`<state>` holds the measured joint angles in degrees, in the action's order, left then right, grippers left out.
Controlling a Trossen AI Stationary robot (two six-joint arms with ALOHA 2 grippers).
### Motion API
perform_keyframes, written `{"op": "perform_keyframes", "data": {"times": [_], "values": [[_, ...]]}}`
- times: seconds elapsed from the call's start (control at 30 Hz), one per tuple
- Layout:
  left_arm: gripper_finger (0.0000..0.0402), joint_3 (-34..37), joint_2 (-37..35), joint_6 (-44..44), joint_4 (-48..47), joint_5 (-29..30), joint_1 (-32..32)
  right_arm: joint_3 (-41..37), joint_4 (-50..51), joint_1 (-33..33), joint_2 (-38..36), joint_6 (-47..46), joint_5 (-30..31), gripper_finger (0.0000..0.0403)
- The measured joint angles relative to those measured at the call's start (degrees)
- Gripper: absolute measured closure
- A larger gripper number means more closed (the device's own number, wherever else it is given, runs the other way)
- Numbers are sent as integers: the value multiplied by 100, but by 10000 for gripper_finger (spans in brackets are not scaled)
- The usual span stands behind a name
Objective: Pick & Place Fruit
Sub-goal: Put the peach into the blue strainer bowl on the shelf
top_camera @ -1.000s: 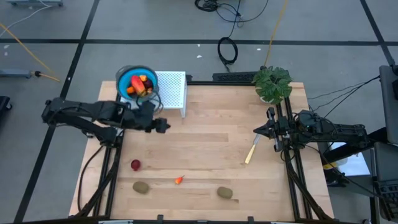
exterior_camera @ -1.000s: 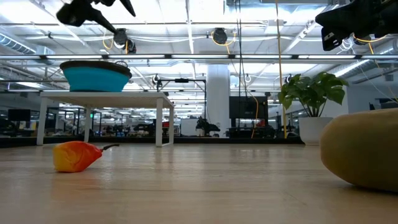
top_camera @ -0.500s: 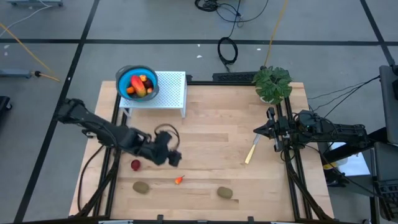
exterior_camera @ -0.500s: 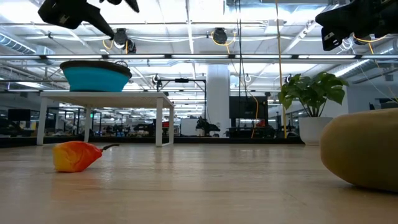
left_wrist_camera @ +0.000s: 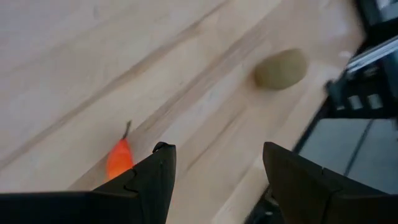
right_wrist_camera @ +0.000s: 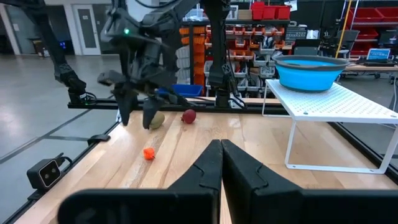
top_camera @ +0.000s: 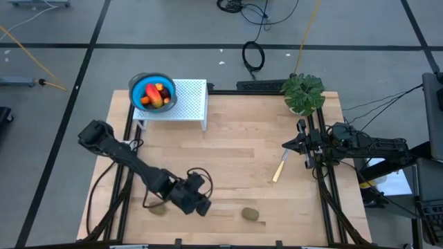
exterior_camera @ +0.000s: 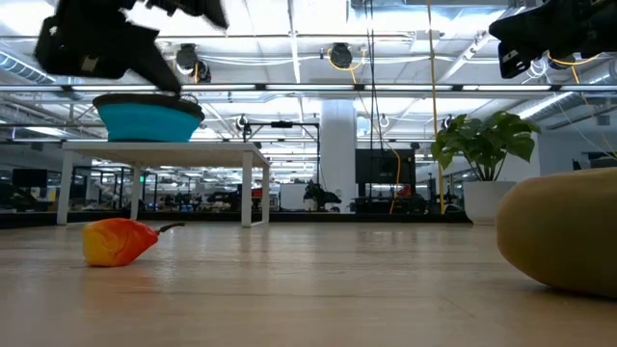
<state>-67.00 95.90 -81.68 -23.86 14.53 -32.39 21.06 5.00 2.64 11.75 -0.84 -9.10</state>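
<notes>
My left gripper goes on moving toward the orange-red bit (left_wrist_camera: 120, 157) before my open fingers are on either side of its body (exterior_camera: 112, 243), because the bit lies clear of the kiwis with its narrow width across them.
My left gripper (top_camera: 199, 202) hangs open above the table's near part, fingers pointing down, also seen in the right wrist view (right_wrist_camera: 135, 116). In its wrist view the gripper (left_wrist_camera: 217, 171) has the tiny orange-red bit (left_wrist_camera: 119, 159) just outside one finger; that bit (exterior_camera: 116, 241) lies on the wood. One kiwi (top_camera: 250, 214) lies to the gripper's right, the other (top_camera: 158, 209) to its left. A dark red ball (right_wrist_camera: 188, 116) shows beyond it. My right gripper (top_camera: 299, 144) waits shut at the right edge.
A blue bowl (top_camera: 154, 92) holding fruits stands on a white rack (top_camera: 192, 101) at the far left. A pale yellow utensil (top_camera: 279, 168) lies near the right gripper. A potted plant (top_camera: 303, 93) stands at the far right corner.
My left arm has swung from beside the white rack toward the table's near edge and somewhat to the right, coming down over the spot where the orange-red bit lies. The fruits on the table have stayed put.
</notes>
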Motion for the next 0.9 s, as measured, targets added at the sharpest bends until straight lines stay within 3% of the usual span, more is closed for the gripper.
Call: {"op": "perform_keyframes", "data": {"times": [0.57, 0.9], "values": [[163, 0, 660, 348, -875, -110, -80, -1, -1, 0, -1, 2, 0, 403], [163, 2, 1036, 488, -727, -273, -82, -1, 4, -1, -1, 2, 1, 403]]}}
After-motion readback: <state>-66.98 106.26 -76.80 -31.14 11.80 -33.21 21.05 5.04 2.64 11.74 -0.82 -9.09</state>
